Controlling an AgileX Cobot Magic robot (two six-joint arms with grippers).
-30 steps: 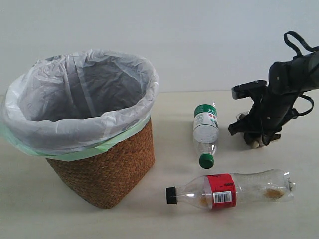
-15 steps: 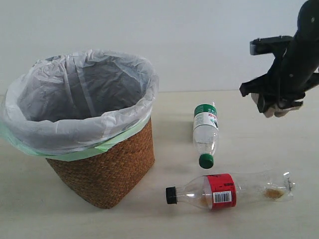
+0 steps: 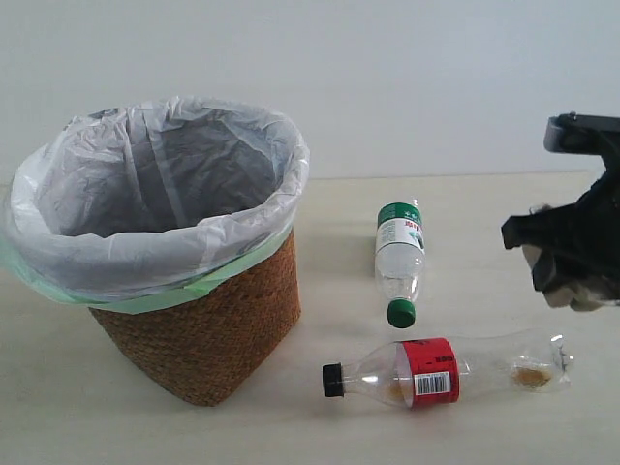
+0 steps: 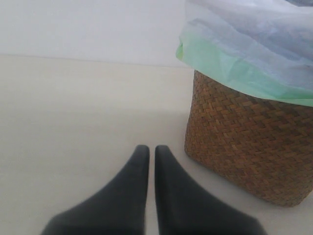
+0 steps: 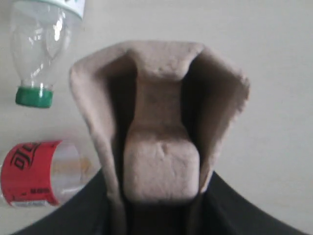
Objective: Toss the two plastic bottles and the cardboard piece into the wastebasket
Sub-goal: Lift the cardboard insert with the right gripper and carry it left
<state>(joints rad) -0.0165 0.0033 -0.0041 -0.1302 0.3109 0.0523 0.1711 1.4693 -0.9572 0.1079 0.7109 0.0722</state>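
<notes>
I should swing the cardboard piece (image 3: pixel 570 293) up toward the wastebasket and open my right gripper mid-swing, because my right gripper holds it drawn back, far from the wastebasket's opening (image 3: pixel 179 179).
My right gripper (image 3: pixel 570 281) hangs in the air at the right edge, shut on the grey-brown cardboard piece (image 5: pixel 159 127), whose pale edge (image 3: pixel 579 294) shows below the fingers. The short bottle with the green cap (image 3: pixel 399 262) lies on the table beside it; its cap end (image 5: pixel 33 96) shows in the right wrist view. The slim bottle with black cap and red label (image 3: pixel 446 370) lies nearer the front, red label (image 5: pixel 30 171) visible. The wicker wastebasket (image 3: pixel 199 329) with its white bag stands at left. My left gripper (image 4: pixel 152 152) is shut and empty near the wastebasket's base (image 4: pixel 249 152).
The pale table (image 3: pixel 339 426) runs back to a white wall (image 3: pixel 387 87). The bag's rim (image 3: pixel 155 262) overhangs the basket all round.
The right gripper has lifted the cardboard piece off the table, rising first, then shifting right toward the frame edge. Both bottles and the basket stayed put.
</notes>
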